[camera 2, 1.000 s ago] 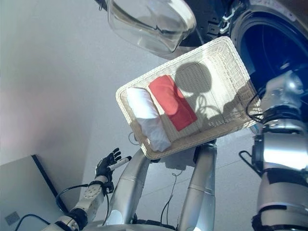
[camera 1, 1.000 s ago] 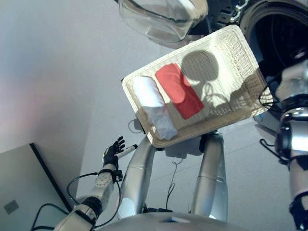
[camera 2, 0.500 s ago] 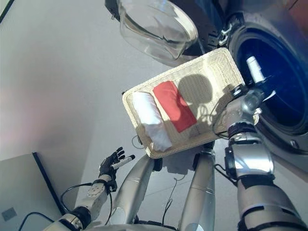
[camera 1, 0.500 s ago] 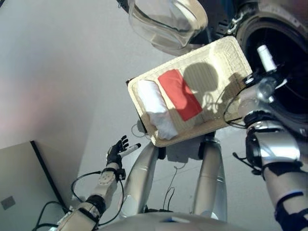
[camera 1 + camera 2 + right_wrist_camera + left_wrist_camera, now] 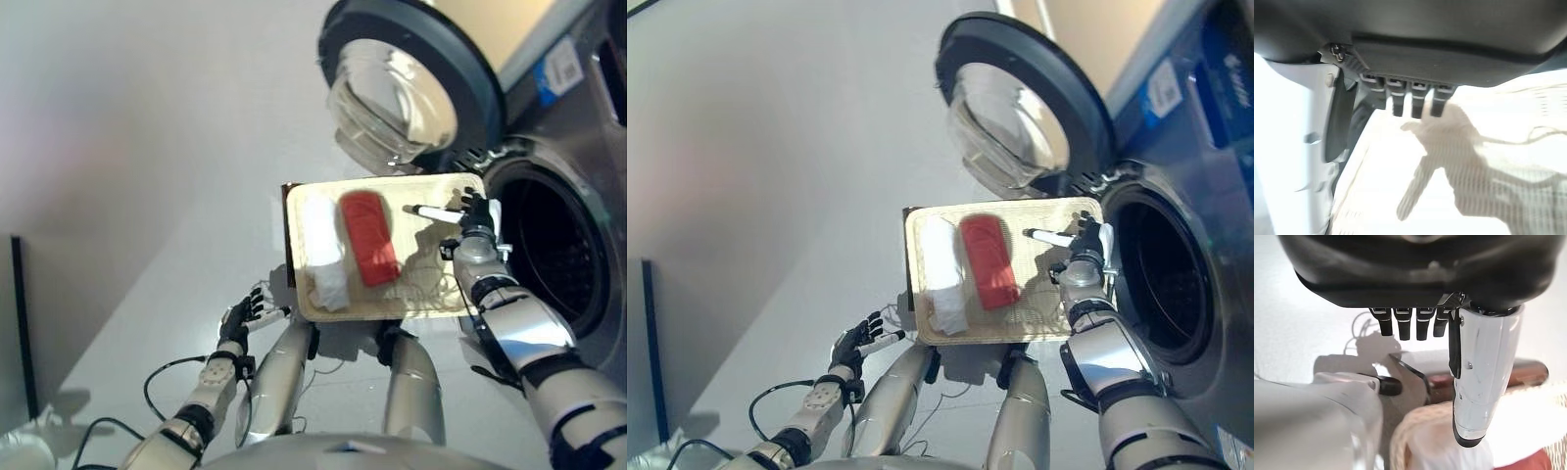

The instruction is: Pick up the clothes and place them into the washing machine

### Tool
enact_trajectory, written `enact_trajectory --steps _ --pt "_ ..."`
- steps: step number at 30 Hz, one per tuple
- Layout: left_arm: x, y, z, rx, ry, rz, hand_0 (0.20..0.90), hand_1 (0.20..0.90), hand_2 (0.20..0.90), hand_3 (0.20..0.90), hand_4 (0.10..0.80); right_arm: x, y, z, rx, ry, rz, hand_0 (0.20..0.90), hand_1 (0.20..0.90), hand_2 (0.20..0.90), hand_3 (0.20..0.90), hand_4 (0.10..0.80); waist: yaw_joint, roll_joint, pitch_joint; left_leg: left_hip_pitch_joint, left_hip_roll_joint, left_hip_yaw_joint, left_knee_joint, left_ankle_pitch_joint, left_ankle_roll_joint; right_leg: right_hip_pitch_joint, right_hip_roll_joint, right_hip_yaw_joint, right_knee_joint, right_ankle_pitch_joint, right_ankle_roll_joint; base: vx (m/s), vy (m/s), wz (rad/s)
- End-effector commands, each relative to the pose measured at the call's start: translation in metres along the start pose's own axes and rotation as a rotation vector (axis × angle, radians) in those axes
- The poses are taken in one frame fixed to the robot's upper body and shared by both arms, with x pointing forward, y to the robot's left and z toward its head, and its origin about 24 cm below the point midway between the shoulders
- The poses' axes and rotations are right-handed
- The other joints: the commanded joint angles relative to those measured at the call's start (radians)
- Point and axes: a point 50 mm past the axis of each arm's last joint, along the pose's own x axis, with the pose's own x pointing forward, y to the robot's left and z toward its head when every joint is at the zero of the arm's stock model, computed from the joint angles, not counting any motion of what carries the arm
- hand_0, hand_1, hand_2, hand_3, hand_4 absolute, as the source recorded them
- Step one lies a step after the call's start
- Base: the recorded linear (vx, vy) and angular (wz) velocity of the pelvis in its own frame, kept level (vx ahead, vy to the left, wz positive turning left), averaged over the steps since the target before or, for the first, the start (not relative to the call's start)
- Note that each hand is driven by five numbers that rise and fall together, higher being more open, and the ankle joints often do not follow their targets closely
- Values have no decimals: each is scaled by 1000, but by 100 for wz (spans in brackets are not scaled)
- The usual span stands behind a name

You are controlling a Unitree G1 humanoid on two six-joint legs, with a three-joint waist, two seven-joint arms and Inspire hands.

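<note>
The red cloth (image 5: 369,238) should stay a long bundle rather than fall open when the robot lifts it towards the drum, because its straight sides (image 5: 389,235) are tucked in tightly.
A wicker basket (image 5: 431,294) rests on a dark brown stand in front of me. A rolled white cloth (image 5: 321,245) and a folded red cloth (image 5: 370,238) lie side by side in its left half. My right hand (image 5: 473,213) hovers open over the basket's bare right end, its white-covered thumb pointing towards the red cloth. The right wrist view shows only straight fingers (image 5: 1420,100) above bare wicker. My left hand (image 5: 245,315) hangs open, low down, outside the basket's near left corner. In its wrist view the white cloth (image 5: 1449,450) shows past the thumb.
The washing machine's dark drum opening (image 5: 549,255) gapes just right of the basket. Its round glass door (image 5: 402,88) stands swung open behind the basket. A dark upright panel (image 5: 18,323) stands at the far left on the pale floor.
The camera has tilted, shifting the whole picture. My right hand has come from the drum's rim to above the basket's right end. The left hand and both cloths stay put.
</note>
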Motion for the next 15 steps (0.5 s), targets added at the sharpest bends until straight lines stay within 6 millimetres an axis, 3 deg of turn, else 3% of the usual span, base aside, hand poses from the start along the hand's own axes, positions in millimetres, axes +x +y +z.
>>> enact_trajectory --steps 1,6,11,15 --pt "1 41 6 59 -1 140 900 900 900 900 800 3 -2 20 -96 -74 -35 900 900 900 900 800 30 -99 58 -13 -48 45 59 -64 -37 131 -35 6 -305 217 40 38 -36 29" --pt "2 50 9 68 2 170 900 900 900 900 800 -2 11 5 -149 -22 1 900 900 900 900 800 51 -124 65 -16 -56 15 64 -63 -36 142 -41 -24 -291 208 40 36 -19 20" --pt "4 49 17 71 -29 175 900 900 900 900 800 -8 18 -10 -173 28 -10 900 900 900 900 800 73 -123 76 -29 -62 -6 57 -53 -39 138 -44 -49 -283 198 40 21 0 21" --pt "4 47 18 71 -45 167 900 900 900 900 800 -10 13 -24 -210 78 -39 900 900 900 900 800 85 -109 78 -40 -69 -19 53 -46 -40 129 -50 -59 -269 188 36 18 18 19"
